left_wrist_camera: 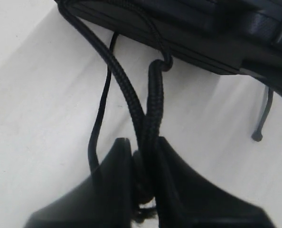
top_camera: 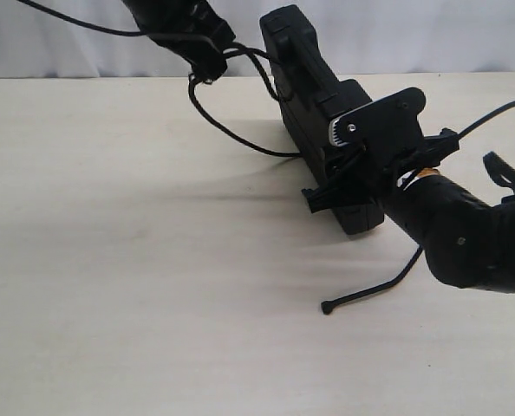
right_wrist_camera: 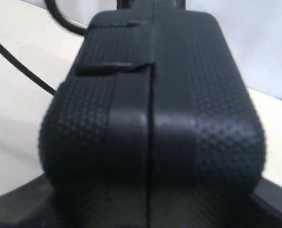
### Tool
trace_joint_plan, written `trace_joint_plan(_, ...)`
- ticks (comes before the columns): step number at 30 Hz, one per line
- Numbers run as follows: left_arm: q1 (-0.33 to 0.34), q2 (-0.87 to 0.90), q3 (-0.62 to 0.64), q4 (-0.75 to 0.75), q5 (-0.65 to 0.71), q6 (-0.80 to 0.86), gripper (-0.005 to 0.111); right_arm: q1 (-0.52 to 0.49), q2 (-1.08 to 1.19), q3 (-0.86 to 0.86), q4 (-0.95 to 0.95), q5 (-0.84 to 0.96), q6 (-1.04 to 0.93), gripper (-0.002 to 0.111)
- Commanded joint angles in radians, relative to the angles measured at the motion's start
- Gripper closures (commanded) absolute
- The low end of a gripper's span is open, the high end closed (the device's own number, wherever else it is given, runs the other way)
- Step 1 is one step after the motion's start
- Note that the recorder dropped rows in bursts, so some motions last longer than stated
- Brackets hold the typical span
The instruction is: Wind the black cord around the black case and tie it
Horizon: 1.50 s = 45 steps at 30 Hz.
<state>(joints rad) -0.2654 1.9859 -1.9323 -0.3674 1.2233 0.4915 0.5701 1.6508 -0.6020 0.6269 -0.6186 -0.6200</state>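
The doubled black cord (top_camera: 263, 71) is next to the standing black case. Next, I bring my left gripper back in and push the cord's loop across the case's top (top_camera: 303, 54).
The black case (top_camera: 305, 95) stands on its long edge on the table, running from the back toward the front right. My right gripper (top_camera: 348, 186) is shut on its near end; the case (right_wrist_camera: 150, 109) fills the right wrist view between the fingers. Behind and left of the case, my left gripper (top_camera: 207, 62) is raised and shut on a doubled stretch of the black cord (left_wrist_camera: 148, 114). From there the cord (top_camera: 231, 134) hangs in a loop down to the case's lower side. Its knobbed tip (top_camera: 327, 307) lies on the table in front of the right arm.
The table (top_camera: 110, 260) is a plain pale surface with a white backdrop behind it. Smooth robot cables (top_camera: 500, 113) trail from both arms. The right arm's dark sleeve (top_camera: 466, 234) sits at the right edge.
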Motion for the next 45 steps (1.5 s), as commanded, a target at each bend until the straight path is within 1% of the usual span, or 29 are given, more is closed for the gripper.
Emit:
trace_joint_plan(1,-0.002,-0.021,-0.007,-0.012,-0.002,-0.009,0.107,-0.005,0.010,0.010,0.008,0.094,0.007,0.104)
trace_joint_plan(7,-0.002,-0.021,-0.005,-0.012,-0.002,-0.009,0.107,-0.005,0.010,0.010,0.008,0.096,0.007,0.104)
trace_joint_plan(10,-0.002,-0.021,0.027,-0.013,-0.002,-0.009,0.107,-0.005,0.010,0.010,0.008,0.096,0.007,0.104)
trace_joint_plan(16,-0.002,-0.021,0.131,-0.046,-0.002,-0.009,0.107,-0.005,0.010,0.010,0.008,0.096,0.007,0.104)
trace_joint_plan(22,-0.004,-0.021,0.174,-0.135,-0.002,0.037,0.107,-0.005,0.010,0.010,0.008,0.096,0.007,0.104)
trace_joint_plan(28,-0.058,-0.021,0.174,-0.144,-0.002,0.087,0.107,-0.005,0.010,0.010,0.008,0.098,0.007,0.104)
trace_joint_plan(31,-0.115,-0.003,0.174,-0.142,-0.002,0.137,0.107,-0.005,0.010,0.010,0.008,0.102,0.007,0.104)
trace_joint_plan(33,-0.142,0.018,0.174,-0.142,-0.002,0.160,0.107,-0.005,0.010,0.010,0.008,0.109,0.007,0.104)
trace_joint_plan(36,-0.160,0.049,0.174,-0.093,-0.069,0.192,0.107,-0.005,0.010,0.010,0.008,0.131,0.007,0.104)
trace_joint_plan(39,-0.160,0.049,0.174,0.005,-0.160,0.197,0.107,-0.005,0.010,0.010,0.008,0.133,0.007,0.104)
trace_joint_plan(42,-0.160,0.049,0.174,0.073,-0.226,0.293,0.107,-0.005,0.010,0.010,0.008,0.133,0.007,0.104)
trace_joint_plan(44,-0.160,0.049,0.174,0.075,-0.254,0.428,0.107,-0.005,0.010,0.010,0.008,0.132,0.004,0.104)
trace_joint_plan(45,-0.160,0.049,0.174,0.069,-0.267,0.530,0.107,-0.005,0.010,0.010,0.008,0.132,0.004,0.104)
